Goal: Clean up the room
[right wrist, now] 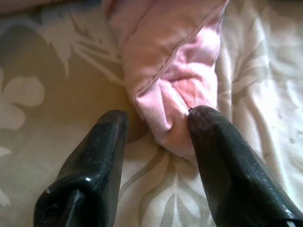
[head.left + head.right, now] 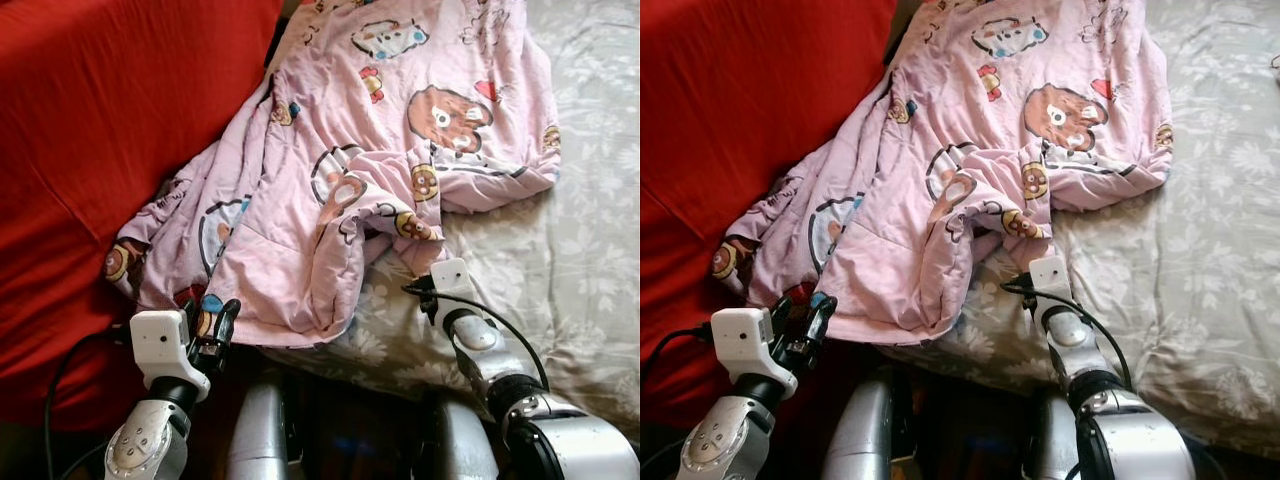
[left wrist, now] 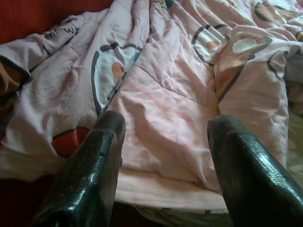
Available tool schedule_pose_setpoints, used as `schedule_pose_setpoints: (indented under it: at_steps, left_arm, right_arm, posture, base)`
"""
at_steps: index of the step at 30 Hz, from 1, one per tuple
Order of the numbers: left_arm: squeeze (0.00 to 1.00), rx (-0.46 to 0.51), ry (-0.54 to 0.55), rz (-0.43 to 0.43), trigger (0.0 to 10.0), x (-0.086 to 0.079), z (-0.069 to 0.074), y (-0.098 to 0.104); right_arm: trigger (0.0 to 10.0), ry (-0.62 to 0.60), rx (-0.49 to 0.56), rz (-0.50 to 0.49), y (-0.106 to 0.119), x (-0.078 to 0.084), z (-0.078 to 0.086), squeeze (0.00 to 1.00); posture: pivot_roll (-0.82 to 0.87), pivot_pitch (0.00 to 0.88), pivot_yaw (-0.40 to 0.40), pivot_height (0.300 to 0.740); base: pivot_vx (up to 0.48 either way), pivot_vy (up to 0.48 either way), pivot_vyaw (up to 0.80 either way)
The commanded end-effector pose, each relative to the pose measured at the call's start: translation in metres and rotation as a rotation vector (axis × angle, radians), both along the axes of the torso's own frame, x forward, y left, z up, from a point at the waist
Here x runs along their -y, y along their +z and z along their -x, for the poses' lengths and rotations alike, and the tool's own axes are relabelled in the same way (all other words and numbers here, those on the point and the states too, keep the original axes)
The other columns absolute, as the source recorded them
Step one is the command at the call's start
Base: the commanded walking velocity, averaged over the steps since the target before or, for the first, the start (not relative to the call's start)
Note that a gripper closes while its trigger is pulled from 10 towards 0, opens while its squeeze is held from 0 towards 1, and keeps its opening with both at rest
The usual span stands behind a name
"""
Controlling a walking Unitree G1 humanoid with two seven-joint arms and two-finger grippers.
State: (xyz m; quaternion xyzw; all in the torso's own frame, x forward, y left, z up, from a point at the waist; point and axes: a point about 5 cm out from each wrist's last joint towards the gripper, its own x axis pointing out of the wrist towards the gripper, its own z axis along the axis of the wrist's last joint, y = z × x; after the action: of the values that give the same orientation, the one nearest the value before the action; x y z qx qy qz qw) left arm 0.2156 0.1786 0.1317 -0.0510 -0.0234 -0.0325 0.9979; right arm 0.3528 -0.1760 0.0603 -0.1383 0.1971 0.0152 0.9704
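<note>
The pink quilt is bunched in loose folds (image 2: 372,203) behind its corner, so the corner (image 2: 425,256) will spread open and hang down over the bedside when the robot pulls it.
A pink quilt (image 2: 380,150) printed with cartoon figures lies crumpled across the bed, and its near edge hangs over the bedside. At that near left edge my left gripper (image 2: 212,318) is open. In the left wrist view its two black fingers (image 3: 90,165) stand apart just short of the quilt (image 3: 161,94), with nothing between them. My right wrist (image 2: 452,278) reaches to a folded corner of the quilt on the sheet. The right gripper (image 1: 158,118) is open, and the pink corner (image 1: 175,71) pokes between the fingertips, touching one finger (image 1: 222,156).
A grey floral sheet (image 2: 580,250) covers the bed to the right of the quilt. A red cover (image 2: 100,120) fills the left side, and part of the quilt rests against it. Black cables run along both arms near the bed edge.
</note>
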Motion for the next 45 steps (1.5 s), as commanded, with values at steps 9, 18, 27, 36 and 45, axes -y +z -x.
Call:
schedule_pose_setpoints:
  at_steps: [9, 18, 27, 36, 45]
  left_arm:
    - [0.00, -0.031, -0.008, 0.016, 10.0, 0.003, 0.012, 0.004]
    - [0.00, -0.049, -0.003, 0.019, 10.0, 0.004, 0.016, 0.005]
    - [0.00, -0.054, 0.001, 0.018, 10.0, 0.003, 0.017, 0.005]
    - [0.00, -0.067, 0.001, 0.022, 10.0, 0.005, 0.018, 0.003]
    - [0.00, -0.073, 0.013, 0.022, 10.0, 0.004, 0.024, 0.003]
  right_arm:
    - [10.0, -0.029, -0.038, 0.036, -0.002, 0.004, 0.000, 0.00]
    - [10.0, -0.074, -0.008, 0.046, 0.006, 0.010, -0.004, 0.00]
    - [10.0, -0.122, -0.006, 0.019, 0.007, 0.016, -0.004, 0.00]
    - [0.0, -0.136, -0.014, 0.033, 0.005, 0.022, -0.002, 0.00]
    - [0.0, -0.125, -0.025, 0.041, 0.003, 0.024, 0.000, 0.00]
  posture:
    - [0.27, 0.372, 0.103, 0.607]
    - [0.28, 0.369, 0.101, 0.607]
    - [0.27, 0.367, 0.104, 0.607]
    - [0.27, 0.367, 0.101, 0.607]
    - [0.27, 0.367, 0.101, 0.607]
  base:
    - [0.000, 0.000, 0.00]
    - [0.000, 0.000, 0.00]
    - [0.000, 0.000, 0.00]
    - [0.000, 0.000, 0.00]
    - [0.000, 0.000, 0.00]
